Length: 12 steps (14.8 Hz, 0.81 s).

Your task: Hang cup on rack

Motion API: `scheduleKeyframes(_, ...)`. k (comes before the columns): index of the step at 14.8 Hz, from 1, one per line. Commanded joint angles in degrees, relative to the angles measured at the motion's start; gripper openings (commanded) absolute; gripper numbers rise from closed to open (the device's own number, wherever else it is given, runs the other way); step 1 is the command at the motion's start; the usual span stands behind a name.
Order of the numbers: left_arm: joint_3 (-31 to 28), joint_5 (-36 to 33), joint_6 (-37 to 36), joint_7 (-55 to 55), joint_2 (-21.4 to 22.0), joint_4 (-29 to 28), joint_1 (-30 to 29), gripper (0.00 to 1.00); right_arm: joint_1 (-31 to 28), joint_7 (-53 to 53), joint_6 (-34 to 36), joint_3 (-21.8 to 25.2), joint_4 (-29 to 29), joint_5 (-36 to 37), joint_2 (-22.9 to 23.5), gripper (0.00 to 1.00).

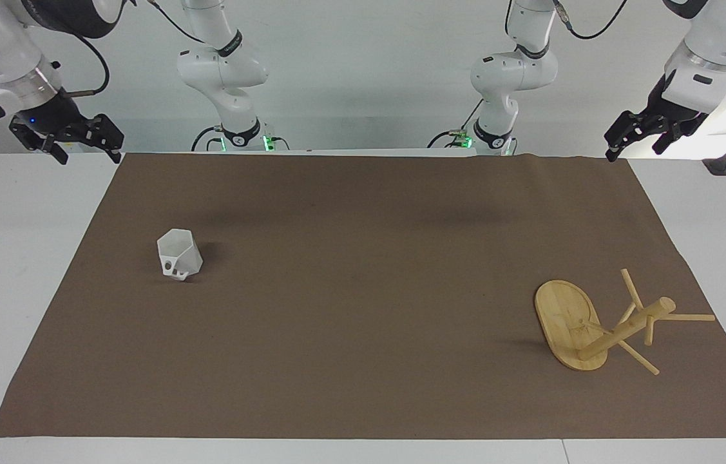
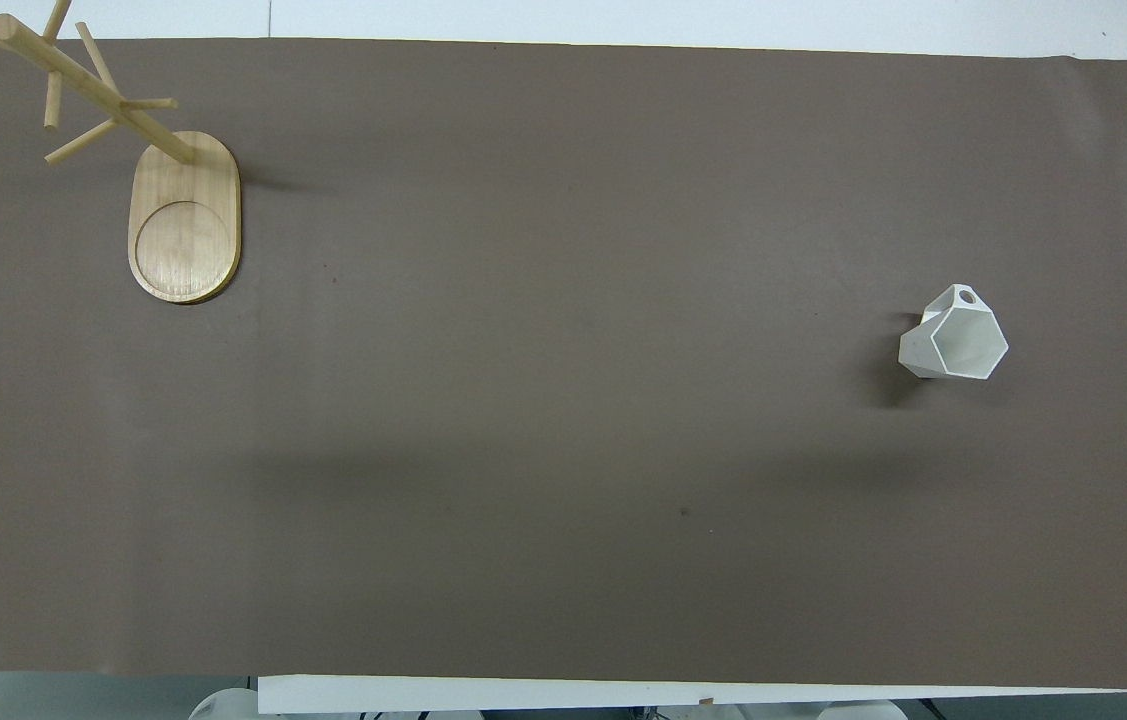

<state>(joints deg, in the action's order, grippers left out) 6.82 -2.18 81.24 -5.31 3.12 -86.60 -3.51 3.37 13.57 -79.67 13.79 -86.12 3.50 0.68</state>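
Observation:
My gripper is going to slide the cup's handle (image 2: 955, 335) over the peg. The handle has an open hole (image 2: 967, 296) through it, so the cup will then hang tipped below the peg.
The cup (image 1: 179, 256) is a white faceted mug standing rim up on the brown mat toward the right arm's end of the table, its handle turned away from the robots. It also shows in the overhead view (image 2: 958, 338). The rack (image 1: 570, 322) stands on its oval bamboo base toward the left arm's end, farther from the robots than the cup, with bare pegs on its post; it also shows in the overhead view (image 2: 185, 215). My right gripper (image 1: 85, 153) is open and empty, held up off the mat's corner. My left gripper (image 1: 636, 147) is open and empty, held up off the other corner. Both arms wait.
The brown mat (image 1: 363, 309) covers most of the white table (image 1: 21, 258). Only the grippers' tips show at the side edges of the overhead view.

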Motion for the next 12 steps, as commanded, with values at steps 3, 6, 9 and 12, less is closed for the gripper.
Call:
scheduleKeyframes(3, -0.1, -1.1, 0.6, 0.0, 1.1, -1.0, -0.1, 1.00, -0.1, -1.0, 0.2, -0.3, -1.2, 0.2, -0.7, 1.00)
scheduleKeyframes(6, -0.1, -1.1, 0.6, 0.0, 1.1, -1.0, -0.1, 1.00, -0.4, -4.7, -0.2, -0.4, -1.3, -0.2, -0.9, 1.00)
scheduleKeyframes(9, -0.1, -1.1, 0.6, 0.0, 1.1, -1.0, -0.1, 1.00, -0.1, -4.5, 1.6, -0.5, -1.8, -1.8, -1.9, 1.00)
scheduleKeyframes(12, -0.1, -1.1, 0.6, 0.0, 1.1, -1.0, -0.1, 1.00, -0.1, -2.5, 0.4, -0.9, -4.8, -1.7, -3.2, 1.00)
